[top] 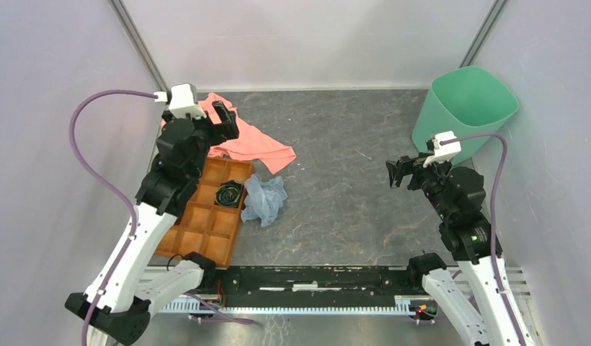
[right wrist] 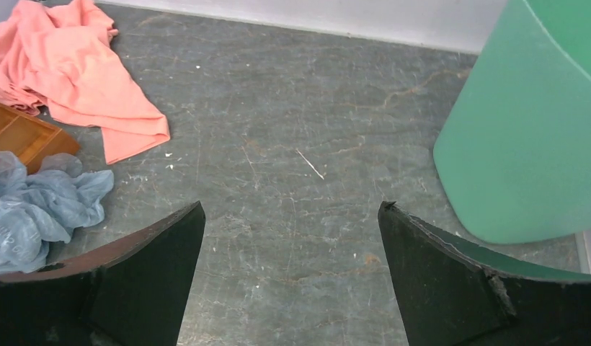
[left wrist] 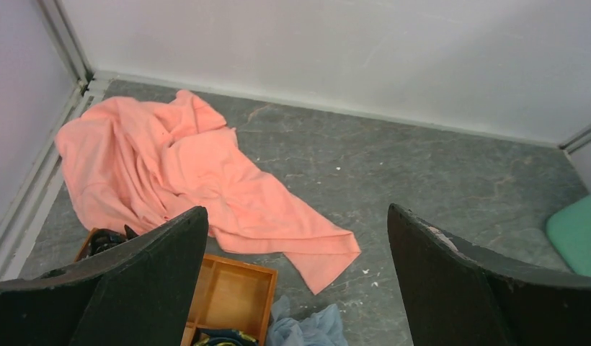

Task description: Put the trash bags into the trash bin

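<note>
The pale blue trash bag (top: 263, 202) lies uncovered beside the orange tray, so my open left gripper should keep going toward the bag's crumpled folds (top: 265, 194) and close there.
The pale blue trash bag (top: 264, 200) lies crumpled on the grey floor beside the orange tray's right edge; it also shows in the left wrist view (left wrist: 307, 329) and the right wrist view (right wrist: 37, 209). The mint-green trash bin (top: 466, 105) stands upright at the far right; its side shows in the right wrist view (right wrist: 527, 137), and a part of it at the right edge of the left wrist view (left wrist: 577, 234). My left gripper (top: 225, 120) is open and empty, raised above the pink cloth. My right gripper (top: 396, 173) is open and empty, left of the bin.
A salmon-pink cloth (top: 246, 140) lies at the back left. An orange compartment tray (top: 206, 213) holds a dark coiled item (top: 229, 194). White walls enclose the floor on three sides.
</note>
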Controlling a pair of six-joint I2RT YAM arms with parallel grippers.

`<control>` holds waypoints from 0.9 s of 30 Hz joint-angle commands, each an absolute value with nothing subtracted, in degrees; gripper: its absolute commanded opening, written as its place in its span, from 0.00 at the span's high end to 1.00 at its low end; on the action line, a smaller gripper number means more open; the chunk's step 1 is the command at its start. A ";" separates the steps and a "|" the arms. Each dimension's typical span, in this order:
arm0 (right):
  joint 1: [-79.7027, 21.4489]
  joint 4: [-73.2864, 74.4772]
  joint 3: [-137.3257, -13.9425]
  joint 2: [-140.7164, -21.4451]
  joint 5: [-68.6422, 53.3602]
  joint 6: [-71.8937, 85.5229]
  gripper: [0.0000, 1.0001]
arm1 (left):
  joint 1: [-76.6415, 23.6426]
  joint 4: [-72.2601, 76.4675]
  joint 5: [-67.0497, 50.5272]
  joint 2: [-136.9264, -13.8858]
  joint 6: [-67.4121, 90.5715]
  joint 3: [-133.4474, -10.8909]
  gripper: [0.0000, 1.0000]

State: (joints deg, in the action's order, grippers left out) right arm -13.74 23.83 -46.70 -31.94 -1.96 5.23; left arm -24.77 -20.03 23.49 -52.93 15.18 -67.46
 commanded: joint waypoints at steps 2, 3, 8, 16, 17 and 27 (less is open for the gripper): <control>-13.40 19.36 -44.50 -32.13 2.01 7.89 0.02 | -21.51 -16.00 20.50 -54.74 17.15 -65.57 0.00; -13.39 19.13 -44.07 -32.18 2.11 7.97 0.02 | -21.12 -16.07 19.85 -54.79 17.42 -64.81 0.00; -13.29 18.68 -42.41 -32.28 2.45 7.77 0.02 | -19.96 -17.89 15.60 -52.11 19.79 -59.37 0.00; -13.15 15.61 -37.76 -31.33 1.92 8.00 0.02 | -19.41 -23.41 0.00 -48.43 22.67 -51.69 0.00; -13.13 15.52 -37.52 -31.42 1.50 8.14 0.02 | -19.44 -24.00 -2.03 -48.94 23.05 -51.03 0.00; -13.04 16.03 -36.55 -33.73 -16.14 6.62 0.02 | -30.19 -31.24 5.28 -60.48 24.39 -51.07 0.14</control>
